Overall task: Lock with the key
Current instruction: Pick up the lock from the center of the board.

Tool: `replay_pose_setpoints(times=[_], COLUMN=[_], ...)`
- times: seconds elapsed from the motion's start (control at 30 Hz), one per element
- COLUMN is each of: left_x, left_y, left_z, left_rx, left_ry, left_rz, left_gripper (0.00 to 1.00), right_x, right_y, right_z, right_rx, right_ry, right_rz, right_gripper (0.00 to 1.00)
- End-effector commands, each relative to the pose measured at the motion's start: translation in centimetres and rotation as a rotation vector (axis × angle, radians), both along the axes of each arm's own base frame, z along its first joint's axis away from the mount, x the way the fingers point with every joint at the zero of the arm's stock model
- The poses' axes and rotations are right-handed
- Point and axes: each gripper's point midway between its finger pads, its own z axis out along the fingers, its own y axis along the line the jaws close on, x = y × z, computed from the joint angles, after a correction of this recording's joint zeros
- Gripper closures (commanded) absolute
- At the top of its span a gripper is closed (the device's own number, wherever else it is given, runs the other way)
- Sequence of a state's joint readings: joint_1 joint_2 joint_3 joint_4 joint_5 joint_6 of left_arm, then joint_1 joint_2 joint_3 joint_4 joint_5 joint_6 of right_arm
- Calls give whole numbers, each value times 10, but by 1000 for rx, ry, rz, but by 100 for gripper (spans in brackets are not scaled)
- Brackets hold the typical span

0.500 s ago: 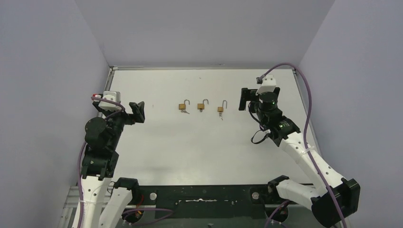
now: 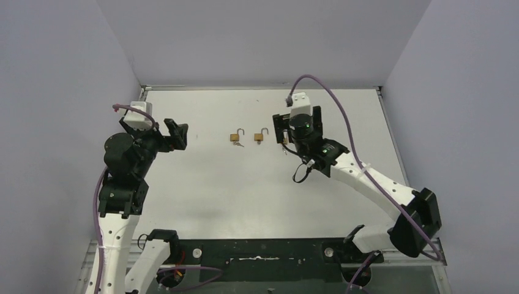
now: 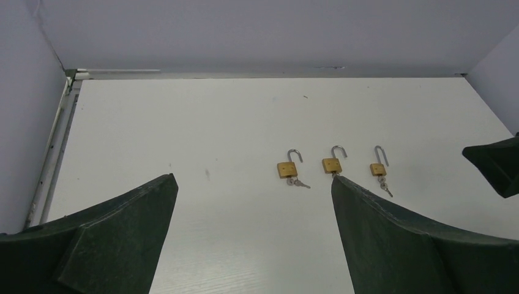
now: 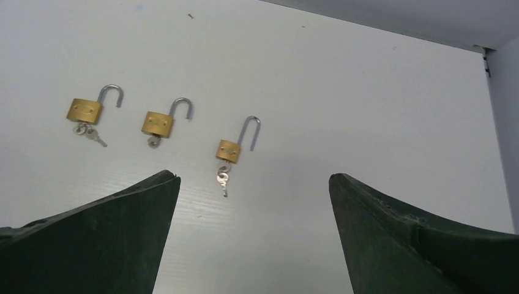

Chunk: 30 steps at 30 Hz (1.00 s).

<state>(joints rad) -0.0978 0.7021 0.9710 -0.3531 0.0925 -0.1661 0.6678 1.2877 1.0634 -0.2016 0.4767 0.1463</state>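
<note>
My right gripper keeps moving open to the padlock [image 2: 235,138] nearest my left gripper until my right gripper's fingers are on both sides of the brass body, because that padlock lies clear of its neighbour.
Three brass padlocks lie in a row at mid-table, each with its shackle open and a key in its underside. The left padlock [image 2: 235,138] and middle padlock [image 2: 260,138] show from above; my right arm covers most of the right one. In the right wrist view they are the left padlock [image 4: 84,111], the middle padlock [image 4: 158,123] and the right padlock [image 4: 228,150] with its key [image 4: 223,179]. My right gripper [image 4: 254,177] is open and empty, just short of the right padlock. My left gripper [image 3: 254,179] is open and empty, well left of the row [image 2: 177,135].
The white table [image 2: 257,190] is walled at the back and both sides. A metal rail [image 3: 52,147] runs along its left edge. A finger of the right gripper [image 3: 496,165] shows at the right edge of the left wrist view.
My right arm has swung left and now hangs over the right padlock. My left gripper has shifted slightly up and back. The padlocks have not moved.
</note>
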Motion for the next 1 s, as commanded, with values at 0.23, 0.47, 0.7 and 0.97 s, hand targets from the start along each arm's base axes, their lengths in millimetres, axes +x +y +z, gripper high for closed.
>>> replay_pose_setpoints(times=[0.23,0.47,0.7,0.97], left_x=[-17,-33,-48,-50], left_y=[24,50,58,53], left_z=[2,13,20,18], left_rx=[-34,-19,-10,18], left_ry=[41,-48,-110,-99], left_rz=[119,256,291,266], left_gripper=[3,3,3,3], right_x=[72,100,120,117], right_y=[125,193,240,264], right_z=[-7,-64,-117,-150], right_rx=[232,279,239,184], right_ry=[73,241,327,372], right_rz=[67,120,147,149], right_gripper=[0,0,3,11])
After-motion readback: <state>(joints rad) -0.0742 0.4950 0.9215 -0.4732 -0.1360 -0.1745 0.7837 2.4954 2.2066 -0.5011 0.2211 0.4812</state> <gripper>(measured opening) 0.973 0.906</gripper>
